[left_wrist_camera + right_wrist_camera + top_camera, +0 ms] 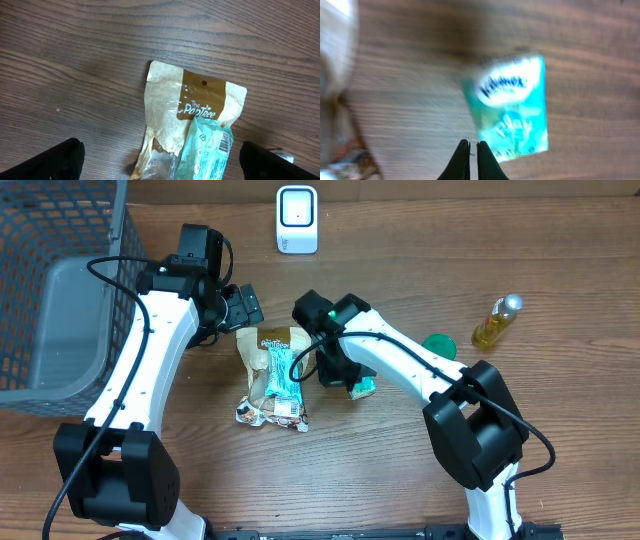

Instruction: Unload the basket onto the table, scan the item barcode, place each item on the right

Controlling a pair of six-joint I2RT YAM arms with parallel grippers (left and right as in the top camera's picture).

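My right gripper should reach the pack's far edge (509, 61) and roll the Kleenex pack over, because the pack lies with its logo side up (504, 89) and its barcode is hidden.
A beige and brown snack bag (195, 97) lies flat on the wooden table, with a teal packet (205, 155) on top of it; the packet shows a barcode (225, 142). My left gripper (160, 170) hovers over them, open, one finger on each side and apart from them. In the overhead view the same bags (272, 375) lie in front of the left gripper (245, 306). The white scanner (297, 220) stands at the table's back edge. My right gripper (473, 159) is shut on nothing, its tips at the near left edge of a teal Kleenex pack (511, 107).
A grey plastic basket (60, 290) fills the far left. A green lid (438, 343) and a yellow bottle (497, 322) lie to the right. The Kleenex pack (363, 387) sits partly under the right arm (400, 360).
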